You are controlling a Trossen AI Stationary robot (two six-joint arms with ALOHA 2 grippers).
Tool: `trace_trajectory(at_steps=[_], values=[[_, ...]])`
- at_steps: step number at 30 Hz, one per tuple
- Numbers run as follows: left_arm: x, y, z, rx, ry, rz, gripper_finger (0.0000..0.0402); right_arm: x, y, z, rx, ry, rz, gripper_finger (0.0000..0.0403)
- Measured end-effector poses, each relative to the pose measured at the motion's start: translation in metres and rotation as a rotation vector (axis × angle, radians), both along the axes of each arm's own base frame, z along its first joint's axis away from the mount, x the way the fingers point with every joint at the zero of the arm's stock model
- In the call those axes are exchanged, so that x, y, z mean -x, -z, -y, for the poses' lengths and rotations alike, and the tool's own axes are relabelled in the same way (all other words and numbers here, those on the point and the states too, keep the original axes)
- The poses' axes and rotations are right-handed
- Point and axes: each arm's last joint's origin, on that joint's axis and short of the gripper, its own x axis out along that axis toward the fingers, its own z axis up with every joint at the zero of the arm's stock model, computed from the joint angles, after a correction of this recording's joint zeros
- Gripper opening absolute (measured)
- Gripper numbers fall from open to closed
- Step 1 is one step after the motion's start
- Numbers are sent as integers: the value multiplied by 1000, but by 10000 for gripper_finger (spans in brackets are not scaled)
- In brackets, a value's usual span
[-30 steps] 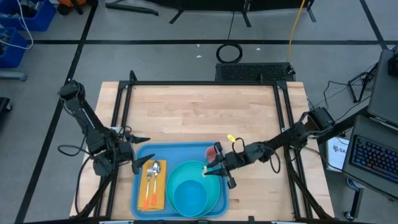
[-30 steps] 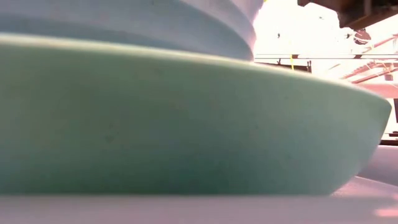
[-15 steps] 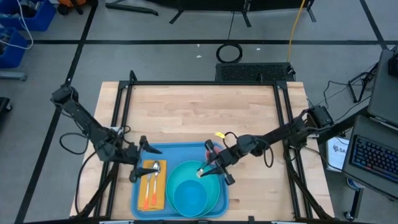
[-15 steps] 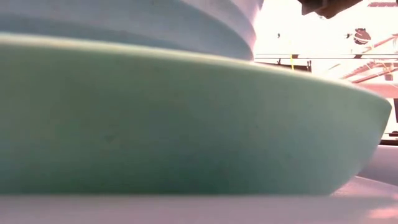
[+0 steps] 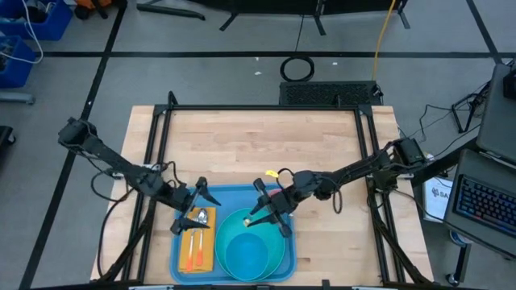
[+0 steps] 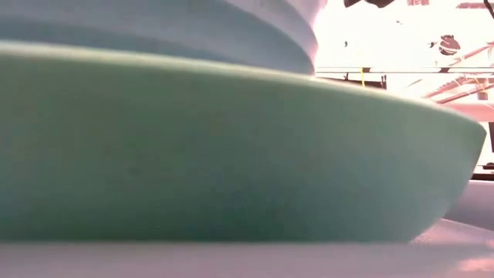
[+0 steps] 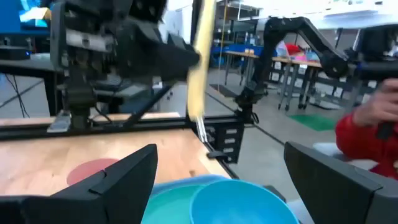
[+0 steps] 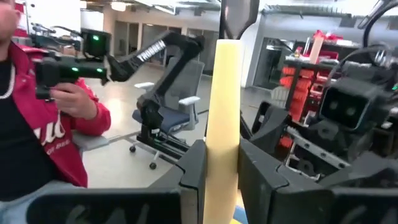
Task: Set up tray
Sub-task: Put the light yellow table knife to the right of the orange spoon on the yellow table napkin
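Observation:
The yellow handle's loose lower end [image 7: 197, 99] is upright in front of my left gripper's open fingers. My left gripper should keep moving toward that end [image 7: 196, 111] and close around it.
The blue tray [image 5: 236, 196] lies at the table's near edge. On it are an orange napkin [image 5: 203, 256] bearing a fork and a spoon [image 5: 198, 221], a turquoise plate [image 5: 278, 246] with a blue bowl [image 5: 246, 256] in it, and a pink round piece [image 5: 278, 193]. My right gripper [image 5: 262, 213] hovers over the plate's far rim, shut on a yellow-handled utensil [image 8: 222, 112]. My left gripper [image 5: 197, 209] is open above the napkin's far end, and its fingers [image 7: 127, 174] frame the bowl [image 7: 242, 202]. My right gripper pinches the utensil's yellow handle [image 8: 221, 146] between its two fingers [image 8: 194, 171]. The fingers lie across the handle. The utensil is lifted clear and nearly upright, with its metal end [image 7: 203, 130] pointing up, away from the tray.
Bare wood table [image 5: 258, 145] stretches beyond the tray inside a black frame [image 5: 266, 107]. The low view is filled by the plate's rim [image 6: 231, 154] and the bowl [image 6: 193, 31]. A person in red [image 8: 37, 124] sits at the table's near side holding a device.
My right gripper has carried the utensil toward the table's left, from beside the pink piece to over the plate's far rim. My left gripper has moved toward the table's right, from beyond the tray's left rim to over the napkin's far end.

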Motion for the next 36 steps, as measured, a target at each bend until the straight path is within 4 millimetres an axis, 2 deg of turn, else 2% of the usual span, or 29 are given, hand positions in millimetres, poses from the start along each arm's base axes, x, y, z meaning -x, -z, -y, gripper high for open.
trace_trajectory(at_steps=[3,9,18,26,36], values=[[-11,5,-3,6,-6,8,351,-8,7,1,-1,-11,-9,55],[-27,16,-10,33,36,-19,351,-19,7,3,-25,-29,-8,55],[-50,14,-5,28,78,-30,351,-19,8,3,-26,-30,-9,55],[-79,12,5,12,149,-53,351,-20,8,3,-24,-30,-19,55],[-86,6,8,14,150,-36,351,-20,11,3,-29,-30,-45,55]])
